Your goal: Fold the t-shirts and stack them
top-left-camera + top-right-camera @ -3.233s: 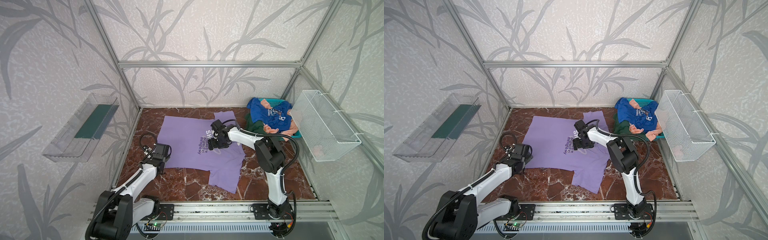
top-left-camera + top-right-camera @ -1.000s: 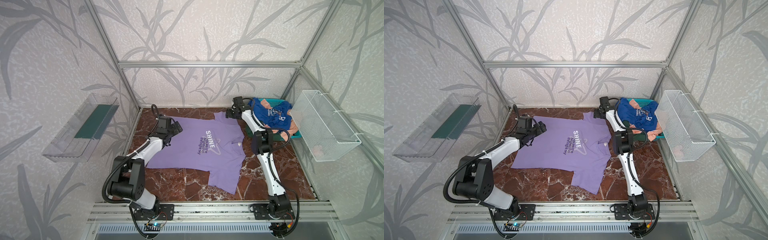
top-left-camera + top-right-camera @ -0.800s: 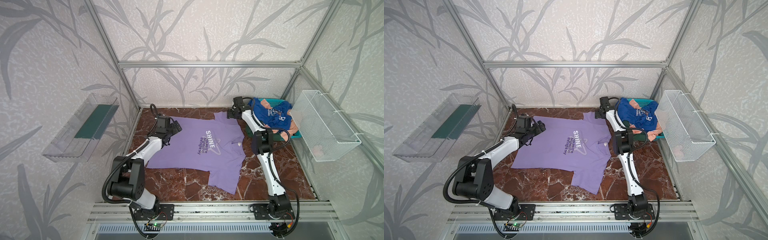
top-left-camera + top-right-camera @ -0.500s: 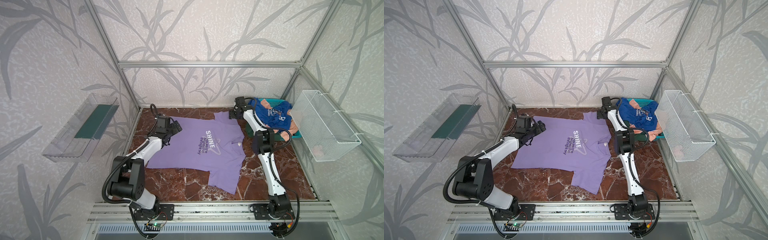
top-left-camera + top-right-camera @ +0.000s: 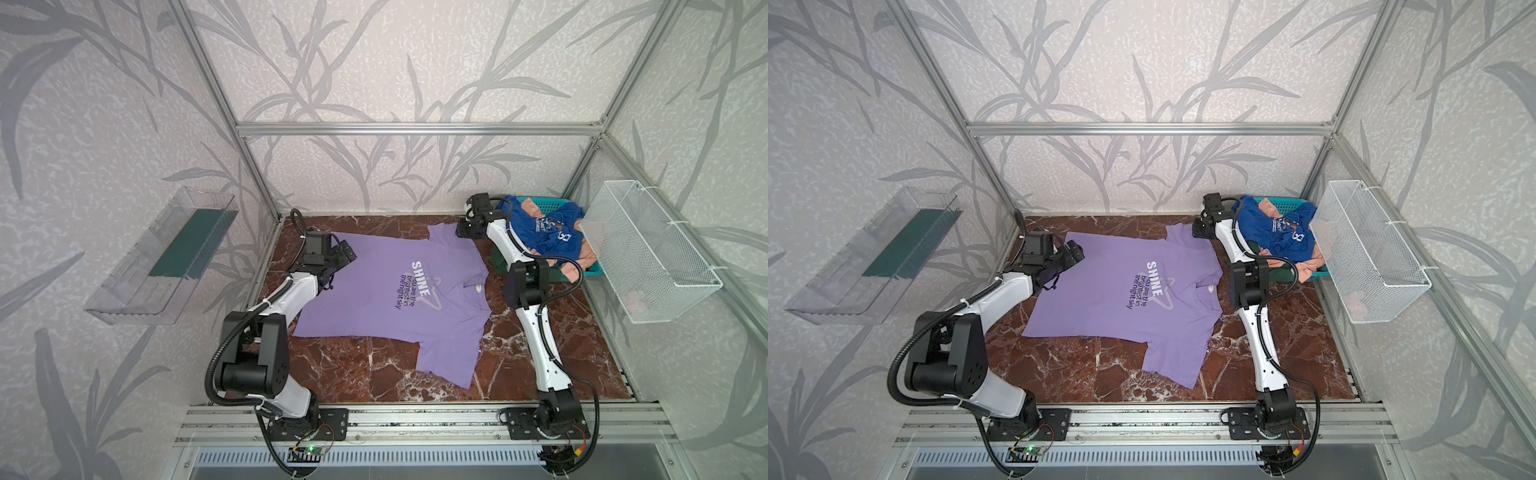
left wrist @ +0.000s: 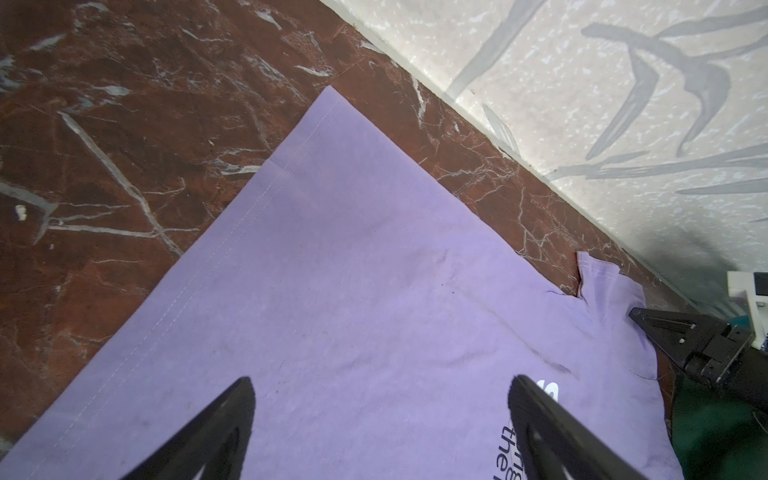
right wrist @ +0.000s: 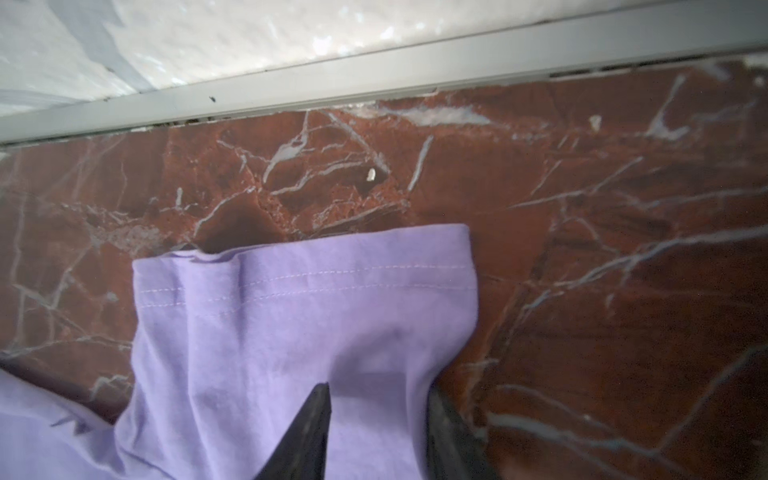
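Note:
The t-shirt's far hem corner (image 5: 1070,235) lies free while my right gripper has its fingers on both sides of the far sleeve's edge (image 5: 1184,232). Next, my left gripper pinches that corner before the sleeve goes up.
A lavender t-shirt (image 5: 374,299) (image 5: 1100,303) with a white "SHINE" print lies spread flat on the marble table. My left gripper (image 5: 347,253) (image 6: 381,379) hovers open over the cloth near its far hem corner. My right gripper (image 5: 461,230) (image 7: 378,388) sits at the far sleeve (image 7: 291,291). Its jaws straddle the sleeve's side edge, with a narrow gap and cloth between them. A royal blue t-shirt (image 5: 548,232) (image 5: 1275,228), a peach one (image 5: 575,266) and a dark green one (image 5: 498,259) are heaped in the basket.
The teal basket (image 5: 557,202) stands in the far right corner, right beside my right arm. A white wire basket (image 5: 648,253) hangs on the right wall and a clear shelf (image 5: 162,257) on the left wall. The back wall rail (image 7: 374,83) runs close behind the sleeve.
Three seconds ago both grippers were nearer the shirt's middle and front; they have since gone to its far edge. In the last second the right jaws have narrowed over the sleeve. The left gripper has moved a little.

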You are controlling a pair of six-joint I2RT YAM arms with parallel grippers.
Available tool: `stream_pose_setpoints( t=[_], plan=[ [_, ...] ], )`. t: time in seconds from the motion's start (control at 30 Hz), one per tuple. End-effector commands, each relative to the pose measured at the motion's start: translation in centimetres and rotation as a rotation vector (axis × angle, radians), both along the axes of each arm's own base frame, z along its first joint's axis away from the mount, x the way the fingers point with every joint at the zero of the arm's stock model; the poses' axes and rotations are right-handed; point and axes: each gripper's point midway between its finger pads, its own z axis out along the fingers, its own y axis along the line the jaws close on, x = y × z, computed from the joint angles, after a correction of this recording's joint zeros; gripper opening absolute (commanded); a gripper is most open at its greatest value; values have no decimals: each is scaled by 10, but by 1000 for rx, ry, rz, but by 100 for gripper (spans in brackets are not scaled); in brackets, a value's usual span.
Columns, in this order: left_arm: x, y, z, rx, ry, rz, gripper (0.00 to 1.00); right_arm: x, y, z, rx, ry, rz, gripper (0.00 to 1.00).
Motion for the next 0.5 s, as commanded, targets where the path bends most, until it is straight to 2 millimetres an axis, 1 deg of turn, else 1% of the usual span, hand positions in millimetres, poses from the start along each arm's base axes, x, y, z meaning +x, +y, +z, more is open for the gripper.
stream_pose_setpoints(
  t=[0.0, 0.03, 0.13, 0.2, 0.27, 0.47],
  plan=[
    [23, 4, 7, -31, -32, -13, 95, 4, 2, -4, 46, 5, -25, 21],
    [30, 7, 7, -40, -26, -18, 95, 5, 2, -1, 50, -3, -27, 14],
    [49, 13, 3, -44, 6, -28, 94, 8, 2, 9, 53, -26, -29, 0],
    [63, 13, 2, -43, 7, -53, 94, 8, 1, 14, 45, -33, -35, 0],
    [74, 18, 0, -28, 30, -54, 93, 8, 0, 22, 42, -40, -35, 0],
    [108, 30, -14, 0, 65, -63, 89, 1, 6, 40, 88, -38, -24, 0]
  ],
)
